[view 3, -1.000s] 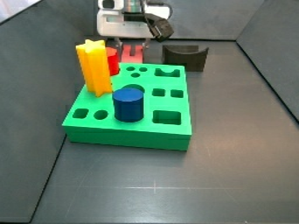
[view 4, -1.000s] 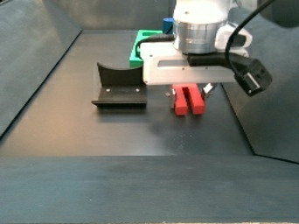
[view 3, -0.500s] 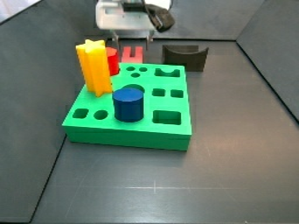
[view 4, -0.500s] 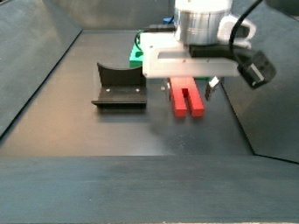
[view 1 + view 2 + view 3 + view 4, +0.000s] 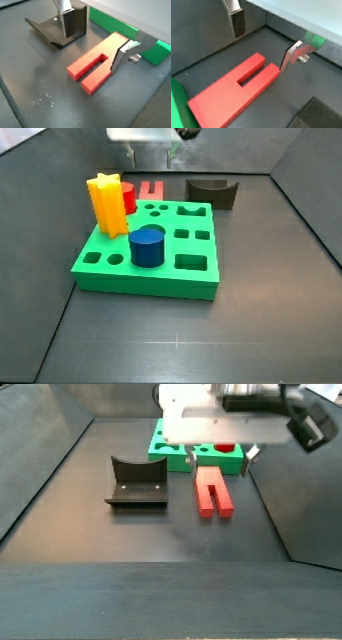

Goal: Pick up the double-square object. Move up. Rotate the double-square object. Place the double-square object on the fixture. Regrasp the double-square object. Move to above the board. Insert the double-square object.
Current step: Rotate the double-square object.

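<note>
The fixture's plates [image 5: 59, 42] meet in an open V. The double-square object [image 5: 151, 197] will stay propped up and stick out above the fixture's rim when I put it there.
The double-square object [image 5: 214, 492] is a long red block with a slot at one end, lying flat on the dark floor between the fixture [image 5: 136, 482] and the right wall. Both wrist views show it below the fingers [image 5: 100, 62] [image 5: 234, 92], touching neither. My gripper [image 5: 218, 456] hangs above it, open and empty, its silver fingers [image 5: 123, 56] wide apart. In a side view only the gripper's body [image 5: 144, 136] shows at the top edge, with the red block [image 5: 151, 190] behind the green board [image 5: 100, 273]. The fixture [image 5: 211, 191] stands beside the board's far corner.
The board holds a tall yellow peg [image 5: 106, 206], a blue cylinder [image 5: 147, 246] and a short red cylinder [image 5: 127, 196], with several open holes. Dark walls enclose the floor on all sides. The board's green edge [image 5: 123, 30] lies close behind the red block.
The gripper has risen straight up from the red block, opening fully. The block has stayed flat on the floor.
</note>
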Robot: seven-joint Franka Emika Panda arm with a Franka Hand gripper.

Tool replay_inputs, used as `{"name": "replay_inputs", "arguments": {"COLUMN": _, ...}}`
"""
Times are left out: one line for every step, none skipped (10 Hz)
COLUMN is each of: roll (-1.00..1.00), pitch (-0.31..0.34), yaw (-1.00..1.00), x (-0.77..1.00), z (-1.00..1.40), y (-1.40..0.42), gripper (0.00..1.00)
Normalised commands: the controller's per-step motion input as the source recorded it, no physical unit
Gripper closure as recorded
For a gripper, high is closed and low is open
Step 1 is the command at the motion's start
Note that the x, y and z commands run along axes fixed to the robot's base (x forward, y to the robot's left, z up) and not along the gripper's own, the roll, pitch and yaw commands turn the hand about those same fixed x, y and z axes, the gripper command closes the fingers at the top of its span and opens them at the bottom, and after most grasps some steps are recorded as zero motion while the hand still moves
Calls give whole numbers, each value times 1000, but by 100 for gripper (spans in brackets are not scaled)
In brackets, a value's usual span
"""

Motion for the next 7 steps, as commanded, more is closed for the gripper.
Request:
{"name": "replay_inputs", "arguments": {"roll": 116, "pitch": 80, "yaw": 11, "x": -30, "z": 641, "y": -5, "gripper": 0}}
{"name": "replay_inputs", "arguments": {"roll": 0, "pitch": 0, "yaw": 1000, "x": 0, "z": 0, "y": 0, "gripper": 0}}
{"name": "replay_inputs", "arguments": {"roll": 1, "pitch": 0, "yaw": 1000, "x": -1, "z": -144, "y": -1, "gripper": 0}}
{"name": "replay_inputs", "arguments": {"roll": 2, "pitch": 1, "yaw": 1000, "x": 11, "z": -244, "y": 5, "gripper": 0}}
{"name": "replay_inputs", "arguments": {"roll": 2, "pitch": -1, "yaw": 1000, "x": 42, "z": -194, "y": 8, "gripper": 0}}
{"name": "replay_inputs", "arguments": {"roll": 1, "pitch": -1, "yaw": 1000, "x": 39, "z": -118, "y": 3, "gripper": 0}}
{"name": "replay_inputs", "arguments": {"roll": 1, "pitch": -2, "yaw": 1000, "x": 31, "z": -61, "y": 2, "gripper": 0}}
